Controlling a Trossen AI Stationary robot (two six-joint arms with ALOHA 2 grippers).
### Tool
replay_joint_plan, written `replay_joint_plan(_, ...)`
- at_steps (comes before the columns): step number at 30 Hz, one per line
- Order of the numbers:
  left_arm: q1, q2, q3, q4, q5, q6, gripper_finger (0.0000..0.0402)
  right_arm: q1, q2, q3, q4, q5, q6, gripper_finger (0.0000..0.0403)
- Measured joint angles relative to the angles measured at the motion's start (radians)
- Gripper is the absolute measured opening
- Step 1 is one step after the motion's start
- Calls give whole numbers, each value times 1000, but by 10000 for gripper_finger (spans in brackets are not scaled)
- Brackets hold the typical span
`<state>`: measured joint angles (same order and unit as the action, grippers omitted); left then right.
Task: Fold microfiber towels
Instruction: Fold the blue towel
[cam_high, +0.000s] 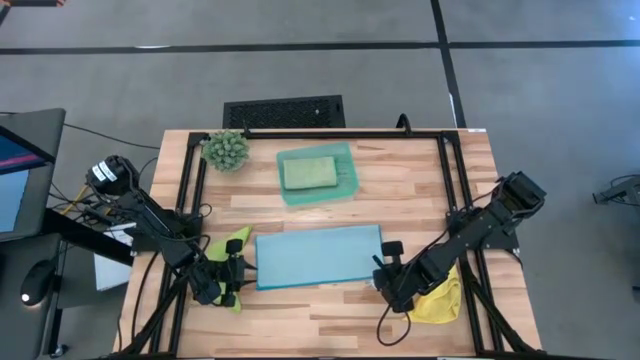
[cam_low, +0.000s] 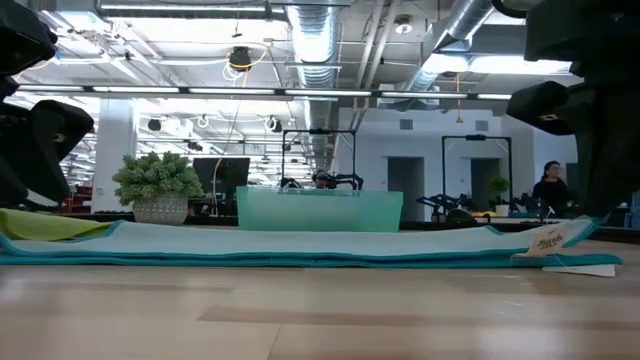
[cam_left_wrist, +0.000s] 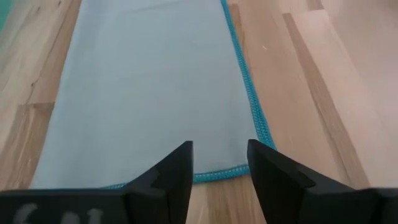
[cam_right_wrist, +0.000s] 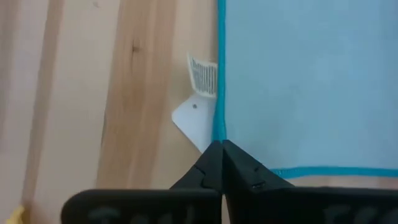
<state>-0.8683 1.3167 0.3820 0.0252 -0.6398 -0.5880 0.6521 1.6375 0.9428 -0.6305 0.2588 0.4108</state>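
The folded towel lies smooth and flat (cam_left_wrist: 163, 93) against the wood, so I expect the light blue towel (cam_high: 318, 256) to swing around in one piece when I turn it.
A light blue towel (cam_high: 318, 256), folded into a long strip, lies flat across the middle of the table. At its left end my left gripper (cam_left_wrist: 221, 165) stands open, one finger on each side of a stretch of the teal-stitched short edge (cam_left_wrist: 217, 172), near the near corner. At the right near corner my right gripper (cam_right_wrist: 222, 155) is shut. A lime green towel (cam_high: 236, 243) lies under my left arm. A yellow towel (cam_high: 441, 302) lies under my right arm. A pale sage green towel (cam_high: 309, 171) lies folded in the teal tray (cam_high: 348, 180). My right gripper pinches the light blue towel's right near corner (cam_right_wrist: 219, 138) between its two fingertips, coming from above at a steep slant. The fingers hide the corner itself. In the low view this end (cam_low: 592, 226) rises slightly off the wood, and the rest lies flat.
A white label (cam_right_wrist: 200, 93) sticks out from the towel's edge beside my right gripper. A spiky green plant ball (cam_high: 226, 150) stands at the far left. Black frame rails (cam_high: 190, 190) run along both table sides. Bare wood lies along the near edge.
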Motion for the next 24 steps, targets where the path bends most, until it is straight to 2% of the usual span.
replay_joint_plan(11,36,0,0,0,-2,2,137,1,4,0,11,-20,0,56)
replay_joint_plan(17,55,0,0,8,-16,8,135,0,56,0,19,-95,57,99)
replay_joint_plan(20,68,0,0,75,-56,65,135,-10,61,2,-21,-179,56,123)
replay_joint_plan(24,114,0,1,213,-52,167,135,-19,-4,10,-63,-152,83,138)
